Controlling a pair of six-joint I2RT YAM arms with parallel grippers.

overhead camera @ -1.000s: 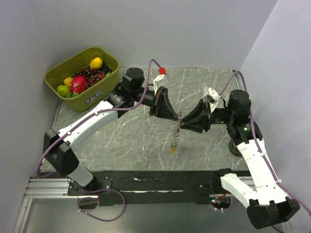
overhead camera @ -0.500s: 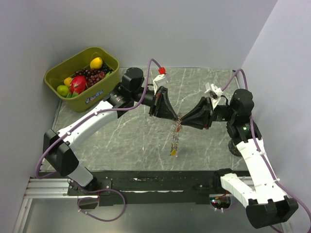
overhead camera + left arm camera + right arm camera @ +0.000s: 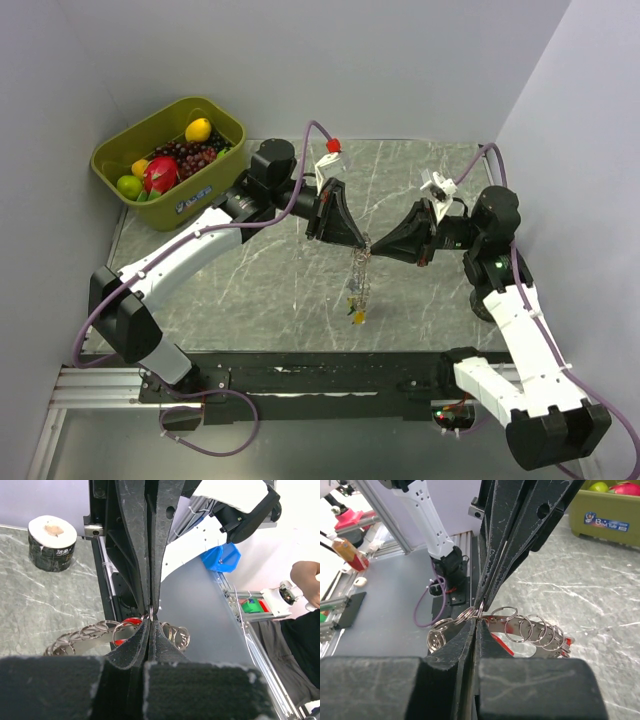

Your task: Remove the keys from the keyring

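The keyring is pinched at the same spot by both my grippers, finger to finger, so next my left gripper opens, turns and takes a ring next to that spot.
The keyring, a chain of silvery rings, hangs above the marble table between my two grippers. The keys dangle at its lower end, a yellow one lowest. My left gripper is shut on the chain's top. My right gripper meets it tip to tip and is shut on the same spot. In the left wrist view the left gripper pinches a ring, with rings and a red key trailing left. In the right wrist view the right gripper pinches a ring, and the rings and red key lie to its right.
A green tub of fruit stands at the back left corner. A roll of tape sits on the table near the right arm's base. A black rail runs along the near edge. Walls close in at the left, back and right.
My right gripper has closed from partly open onto the ring at the chain's top. The chain now hangs straighter and a little wider. The left gripper has stayed shut in place.
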